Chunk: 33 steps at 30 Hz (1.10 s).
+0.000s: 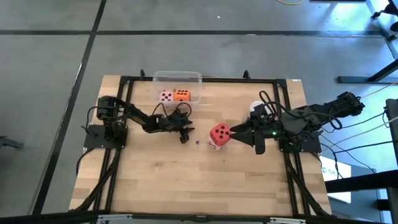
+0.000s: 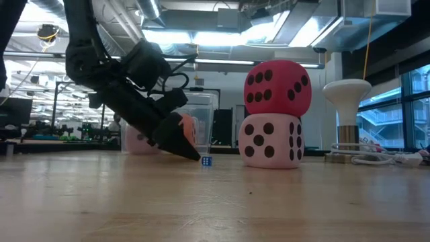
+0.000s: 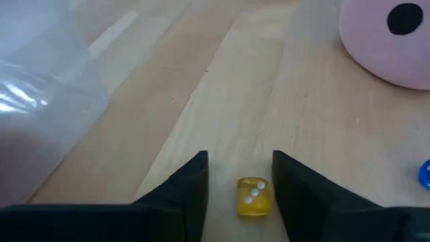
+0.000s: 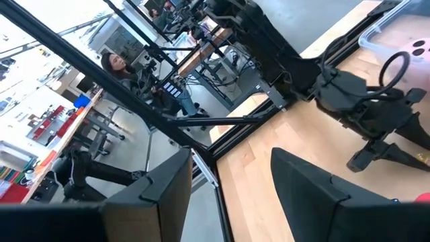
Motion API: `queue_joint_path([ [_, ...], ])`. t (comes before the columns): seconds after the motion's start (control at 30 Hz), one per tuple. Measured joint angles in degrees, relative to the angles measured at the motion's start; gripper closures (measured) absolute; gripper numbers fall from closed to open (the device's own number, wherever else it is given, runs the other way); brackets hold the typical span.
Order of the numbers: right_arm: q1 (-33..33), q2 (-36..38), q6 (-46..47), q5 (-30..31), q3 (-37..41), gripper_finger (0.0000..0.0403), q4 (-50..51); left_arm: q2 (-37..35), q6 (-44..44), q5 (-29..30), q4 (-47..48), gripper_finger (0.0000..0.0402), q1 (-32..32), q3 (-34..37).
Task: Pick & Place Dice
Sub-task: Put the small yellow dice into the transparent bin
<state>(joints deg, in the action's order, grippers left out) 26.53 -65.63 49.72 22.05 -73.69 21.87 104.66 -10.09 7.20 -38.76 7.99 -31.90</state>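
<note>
My left gripper's fingers are open and the yellow cube (image 3: 254,196) lies back from their ends, so next I move those ends to the cube's sides (image 3: 254,204) before I close them.
A red die (image 1: 219,132) sits stacked on a pale pink die (image 2: 271,141) at mid-table. A pink die (image 1: 166,96) and an orange die (image 1: 181,95) lie in the clear tub (image 1: 177,76) at the far edge. My left gripper (image 3: 240,158) is low over the table, slanting down and open. Its fingers stand on either side of a tiny yellow cube with white pips (image 3: 254,197) that rests on the wood. My right gripper (image 4: 228,158) hangs open and empty, high up beside the red die (image 2: 277,87).
A tiny blue cube (image 2: 206,161) lies on the wood just beyond my left gripper (image 2: 188,153). A white mushroom-shaped object (image 2: 346,114) with cables stands right of the stacked dice. Bare wood fills the table's near half. A person (image 4: 114,64) sits in the room beyond.
</note>
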Motion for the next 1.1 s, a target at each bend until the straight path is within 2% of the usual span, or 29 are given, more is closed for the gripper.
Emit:
queue_joint_path([
  [0.17,0.5,0.0,0.1,0.0,0.0,0.0201,0.0,-0.3,-1.8,-1.6,0.8,0.0304,0.0,0.3],
  [0.3,0.8,0.0,0.2,0.9,0.0,0.0202,0.0,-0.7,-2.3,-1.7,1.2,0.0311,0.0,0.3],
  [0.43,0.9,0.0,0.2,1.1,0.0,0.0202,0.0,-0.8,-2.1,-3.6,1.2,0.0295,0.0,0.3],
  [0.67,0.9,0.0,0.2,1.3,0.0,0.0202,0.0,-0.8,-2.5,-5.8,1.4,0.0242,0.0,0.3],
  [0.83,0.9,0.0,0.2,1.3,0.0,0.0202,0.0,-0.9,-2.6,-6.5,4.9,0.0210,0.0,0.3],
  [0.97,1.1,0.0,0.3,1.3,0.0,0.0202,0.0,-0.9,-3.4,-7.1,6.8,0.0201,0.0,0.3],
  [1.1,1.1,0.0,0.4,1.3,0.0,0.0202,0.0,-0.9,-4.1,-7.2,7.7,0.0210,0.0,0.3],
])
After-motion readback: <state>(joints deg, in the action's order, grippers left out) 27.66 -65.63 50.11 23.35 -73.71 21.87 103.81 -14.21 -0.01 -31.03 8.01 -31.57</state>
